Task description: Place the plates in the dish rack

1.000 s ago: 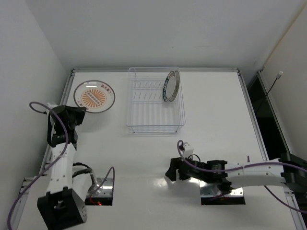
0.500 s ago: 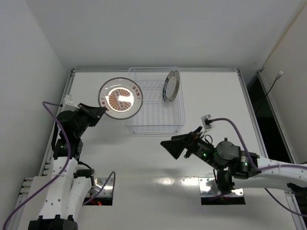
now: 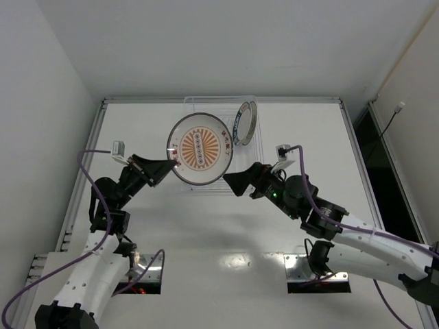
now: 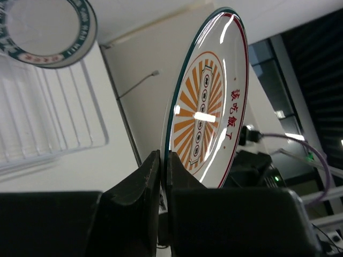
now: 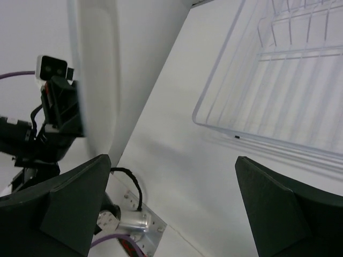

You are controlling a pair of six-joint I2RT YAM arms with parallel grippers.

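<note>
My open right gripper has one finger in line with the orange-patterned plate [image 5: 98, 107], so I should back away and line up again before I close on the plate's free rim [image 3: 227, 166].
My left gripper [image 3: 173, 164] is shut on the lower rim of the orange-patterned plate [image 3: 200, 149], which it holds upright in the air over the near left part of the clear dish rack [image 3: 260, 152]. The left wrist view shows the jaws [image 4: 163, 155] pinching the plate's edge [image 4: 206, 112]. A teal-rimmed plate [image 3: 244, 123] stands in a slot at the back of the rack [image 4: 53, 123], also visible as the teal-rimmed plate [image 4: 48, 27]. My right gripper [image 3: 236, 184] is open and empty just right of the held plate. Its wrist view has the plate's white underside [image 5: 96, 80] left of the wide jaws [image 5: 171, 158].
White walls enclose the table [image 3: 309, 137] on the left, back and right. The rack's near rim [image 5: 278, 80] lies ahead of the right gripper. Metal base plates with cables [image 3: 144, 271] sit at the table's near edge.
The left arm lifted the orange plate off the table at the back left and carried it right, to the rack. The right arm rose toward the rack and its jaws widened.
</note>
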